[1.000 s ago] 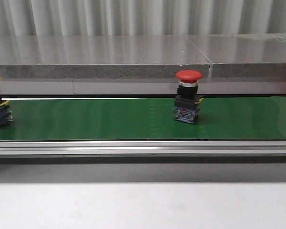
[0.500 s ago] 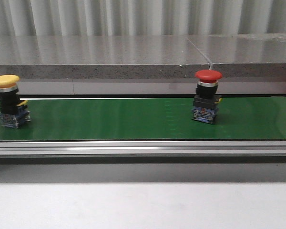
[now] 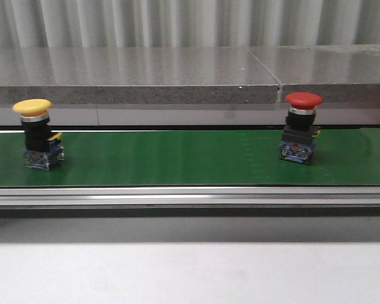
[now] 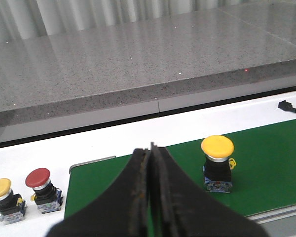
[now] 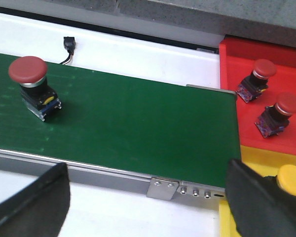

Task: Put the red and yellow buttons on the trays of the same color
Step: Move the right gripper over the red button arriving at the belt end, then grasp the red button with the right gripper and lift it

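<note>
My gripper is to lift the red button, and since the green belt (image 3: 171, 157) stretches under both buttons, the yellow button (image 3: 40, 134) should ride upright toward the belt's end.
A yellow button (image 3: 37, 133) stands on the green belt (image 3: 177, 158) at the left; it also shows in the left wrist view (image 4: 217, 163). A red button (image 3: 301, 126) stands on the belt at the right, also in the right wrist view (image 5: 33, 87). My left gripper (image 4: 151, 163) is shut and empty, above the belt's start, beside the yellow button. My right gripper (image 5: 146, 197) is open and empty, near the belt's end. The red tray (image 5: 237, 74) holds two red buttons (image 5: 256, 85). The yellow tray (image 5: 227, 222) holds a yellow button (image 5: 291, 178).
A spare yellow button (image 4: 3, 200) and a spare red button (image 4: 43, 189) stand on the white table beside the belt's start. A grey stone ledge (image 3: 177, 76) runs behind the belt. A metal rail (image 3: 177, 197) edges the belt's front. A black cable plug (image 5: 69, 45) lies behind the belt.
Both buttons on the belt have travelled to the right; the yellow one has come fully into the front view. No gripper shows in the front view.
</note>
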### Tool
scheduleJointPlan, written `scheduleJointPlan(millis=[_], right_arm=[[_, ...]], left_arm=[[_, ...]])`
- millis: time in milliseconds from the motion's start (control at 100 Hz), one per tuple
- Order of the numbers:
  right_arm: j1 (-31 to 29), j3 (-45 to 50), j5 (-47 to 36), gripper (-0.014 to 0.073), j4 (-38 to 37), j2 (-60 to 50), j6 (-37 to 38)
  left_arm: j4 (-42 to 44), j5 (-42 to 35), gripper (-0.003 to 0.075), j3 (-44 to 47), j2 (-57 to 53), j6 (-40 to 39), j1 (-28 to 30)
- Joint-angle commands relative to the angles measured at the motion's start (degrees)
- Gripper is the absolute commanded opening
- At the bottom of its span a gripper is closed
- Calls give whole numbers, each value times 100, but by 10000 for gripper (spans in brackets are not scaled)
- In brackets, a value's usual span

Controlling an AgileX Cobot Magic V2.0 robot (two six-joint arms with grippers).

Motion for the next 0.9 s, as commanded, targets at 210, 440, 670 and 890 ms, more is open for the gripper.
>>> scheduleJointPlan(millis=[210,440,670,890], right_arm=[[49,-658,-192,664,164,1247,-75],[557,-1223,-89,664,164,2587,-132],[820,-1723,-240,664,164,3851,-132],[820,-2242,-514,664,164,4645,-137]], left_arm=[[-119,-410,-20,-149,21,-20,-48],[-119,-410,-20,-149,21,-20,-48],[-119,-410,-20,-149,21,-20,-48],[-119,-410,-20,-149,21,-20,-48]])
